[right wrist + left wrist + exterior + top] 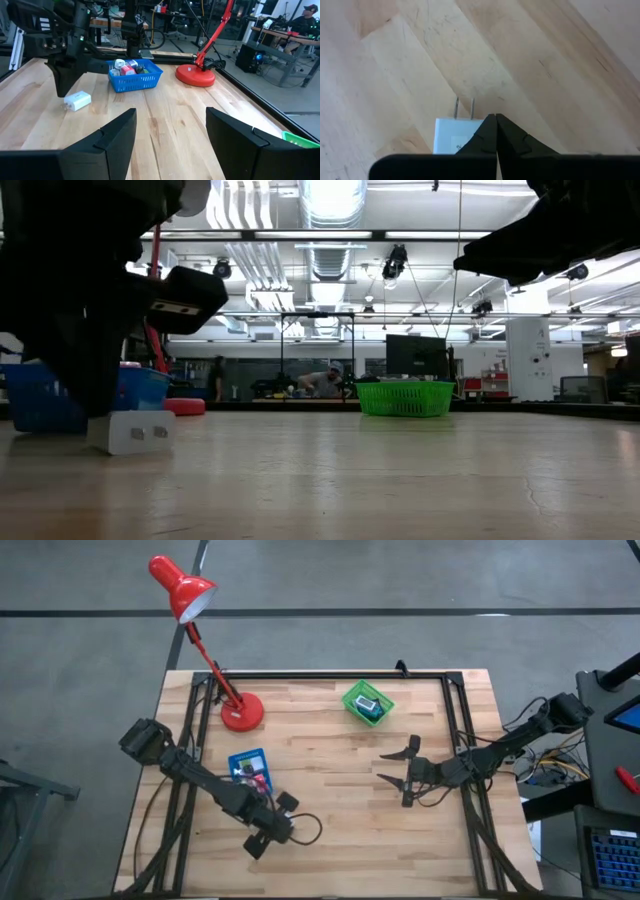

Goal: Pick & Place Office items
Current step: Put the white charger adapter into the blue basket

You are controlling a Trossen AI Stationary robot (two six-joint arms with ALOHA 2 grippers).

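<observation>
Next, my left gripper opens its fingers, which sit closed at one side of the white plug (474, 126). Then it should put them on both sides of the plug's body (137, 433) and close around it.
A white plug adapter (454, 135) with two metal prongs lies flat on the wooden table near its front left, also seen in the right wrist view (77, 100) and the low view (131, 431). My left gripper (495, 122) is shut, pointing steeply down, its tips right at the plug's body. The arm hides the plug in the high view, where the left gripper (262, 838) sits just in front of the blue tray (248, 758). The tray holds several small white, red and green pieces (127, 66). My right gripper (392, 768) hangs open and level over the table's right half. My left gripper stands shut against one side of the white plug's body (470, 131), coming from above at a slant. The plug lies flat on the table. I cannot tell whether the fingertips touch it.
A red desk lamp stands on its round base (242, 712) at the far left. A green basket (367, 702) sits at the far middle with an item inside. Bare wood stretches between the two grippers. A black frame rail (330, 675) runs along the far edge.
</observation>
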